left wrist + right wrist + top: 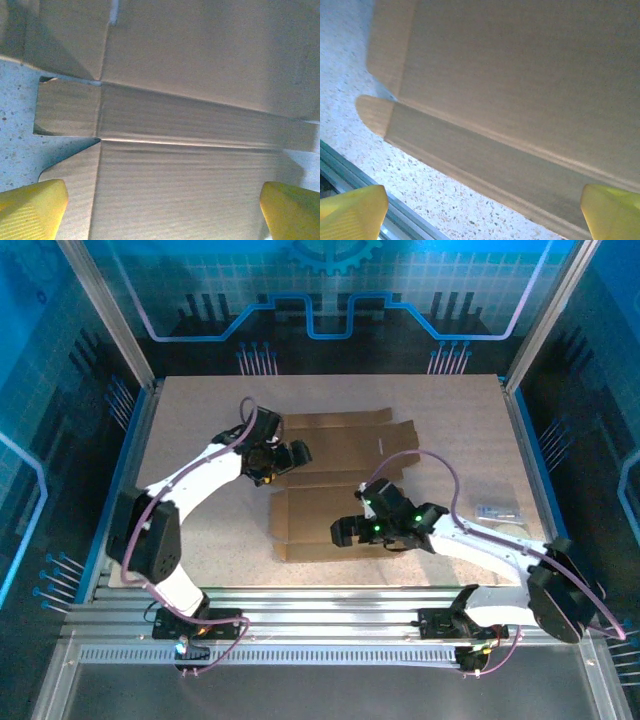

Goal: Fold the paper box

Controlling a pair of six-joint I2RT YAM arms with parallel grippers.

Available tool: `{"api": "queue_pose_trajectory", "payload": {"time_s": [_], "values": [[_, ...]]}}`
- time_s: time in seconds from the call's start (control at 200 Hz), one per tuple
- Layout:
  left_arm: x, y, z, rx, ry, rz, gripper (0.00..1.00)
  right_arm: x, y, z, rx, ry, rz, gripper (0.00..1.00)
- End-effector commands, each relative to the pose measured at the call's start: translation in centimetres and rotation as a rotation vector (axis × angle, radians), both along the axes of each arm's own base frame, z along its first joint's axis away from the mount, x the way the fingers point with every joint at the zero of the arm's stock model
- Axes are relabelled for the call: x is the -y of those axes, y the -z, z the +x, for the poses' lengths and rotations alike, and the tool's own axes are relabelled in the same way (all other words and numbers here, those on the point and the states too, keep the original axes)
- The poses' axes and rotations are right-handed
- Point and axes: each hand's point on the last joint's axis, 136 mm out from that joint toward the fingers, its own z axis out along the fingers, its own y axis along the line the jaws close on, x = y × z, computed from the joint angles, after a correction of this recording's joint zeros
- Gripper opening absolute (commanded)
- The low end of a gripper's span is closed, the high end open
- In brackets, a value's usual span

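My left gripper hovers over the inner panels while the side tab lies flat, so next I move back past the tab's outer edge and fold it up.
The paper box is a flat brown die-cut cardboard sheet with flaps, lying unfolded in the middle of the table. My left gripper hovers over the sheet's left side, open. Between its yellow fingertips I see creased cardboard panels and a side tab, nothing gripped. My right gripper is at the sheet's near edge, open. Its yellow fingertips straddle the narrow front flap and the speckled table beside it, holding nothing.
A small clear packet lies on the speckled table to the right. A metal rail runs along the near edge, also seen in the right wrist view as a rail. Blue enclosure walls surround the table.
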Motion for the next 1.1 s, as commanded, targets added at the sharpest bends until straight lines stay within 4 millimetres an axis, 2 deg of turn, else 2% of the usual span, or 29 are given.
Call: {"api": "queue_pose_trajectory", "payload": {"time_s": [0.0,0.1,0.21,0.285,0.38,0.565,0.695,0.811,0.971,1.096], "values": [[0.0,-1.1,-0.7,0.048,0.052,-0.064,0.99,1.2,-2.5,1.5,0.113,-0.028,-0.009,1.00],[-0.6,-1.4,-0.8,0.071,0.033,-0.119,0.99,1.7,-5.0,2.5,0.225,-0.042,-0.010,1.00],[-1.2,-1.9,-1.5,0.098,0.019,-0.122,0.99,2.9,-7.0,3.5,0.263,0.016,0.005,1.00],[-1.4,-2.1,-2.1,0.101,0.018,-0.120,0.99,3.5,-7.8,4.0,0.280,0.039,0.034,1.00],[-1.9,-1.7,-2.7,0.140,0.018,-0.112,0.99,4.1,-7.9,4.2,0.290,0.046,0.045,1.00],[-2.7,-0.8,-4.4,0.212,0.022,-0.115,0.99,4.7,-6.3,4.8,0.266,0.093,0.051,1.00],[-2.8,-0.8,-4.6,0.261,0.051,-0.105,0.99,4.5,-4.9,5.1,0.239,0.104,0.046,1.00],[-3.8,0.0,-4.6,0.191,0.011,-0.081,0.99,4.0,-3.1,5.4,0.189,0.118,0.049,1.00],[-3.2,1.6,-4.2,0.078,0.048,-0.097,0.99,2.6,-1.0,5.4,0.141,0.085,0.022,1.00],[-3.5,2.1,-3.3,0.062,0.059,-0.060,0.99,1.4,0.3,5.6,0.104,0.089,0.038,1.00]]}}
